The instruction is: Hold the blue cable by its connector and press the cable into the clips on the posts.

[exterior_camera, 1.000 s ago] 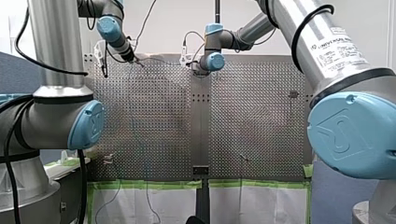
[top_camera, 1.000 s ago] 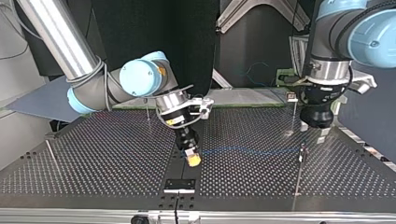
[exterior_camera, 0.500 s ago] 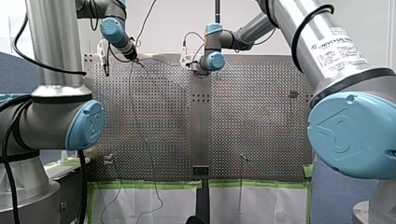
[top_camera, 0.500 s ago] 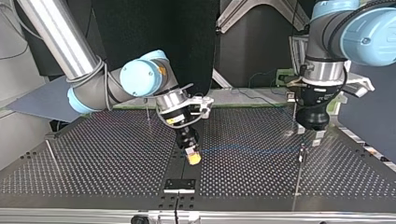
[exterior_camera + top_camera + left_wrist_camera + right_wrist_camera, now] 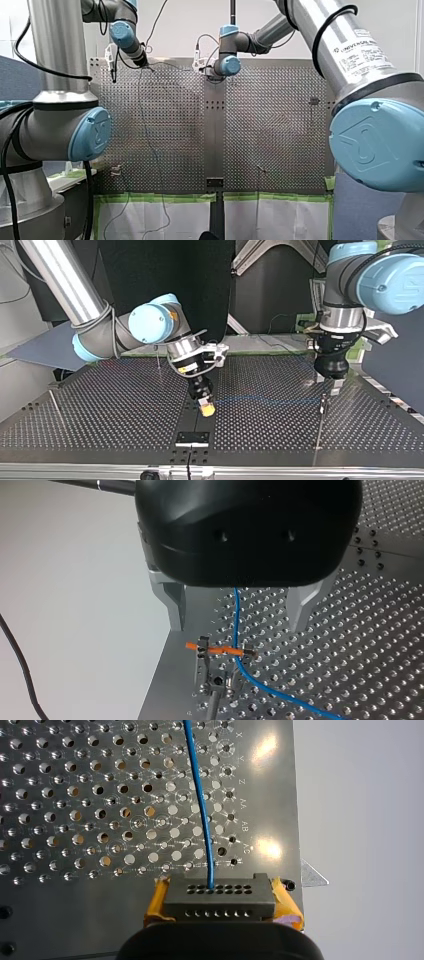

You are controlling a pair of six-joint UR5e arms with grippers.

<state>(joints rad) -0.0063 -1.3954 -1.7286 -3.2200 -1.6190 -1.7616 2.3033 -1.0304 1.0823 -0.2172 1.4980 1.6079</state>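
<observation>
The blue cable (image 5: 197,775) bows gently (image 5: 207,840) above the grey connector. The cable will stay attached and swing to the side in a smooth curve when I carry the connector.
My right gripper (image 5: 220,917) is shut on the grey connector (image 5: 220,897), yellow pads at both its sides. The blue cable (image 5: 202,805) leaves the connector and runs ahead over the perforated plate. In the top view my right gripper (image 5: 205,409) hovers low at the table's middle, and the cable (image 5: 265,401) stretches from it to a post (image 5: 323,407) under my left gripper (image 5: 334,384). In the left wrist view my left gripper (image 5: 239,628) is open above that post's clip (image 5: 216,650). The cable (image 5: 260,682) crosses the clip beside an orange piece and passes between the metal fingers (image 5: 176,605) untouched.
More thin posts stand on the table (image 5: 100,410): one behind my right arm (image 5: 158,357), one leaning at the top view's left (image 5: 56,407), one near the front edge (image 5: 316,440). Green tape (image 5: 160,197) lines the table's near edge in the front view.
My left gripper has shifted toward the top view's left, toward the post. The loose cable on the table has swung slightly. My right gripper has stayed still.
</observation>
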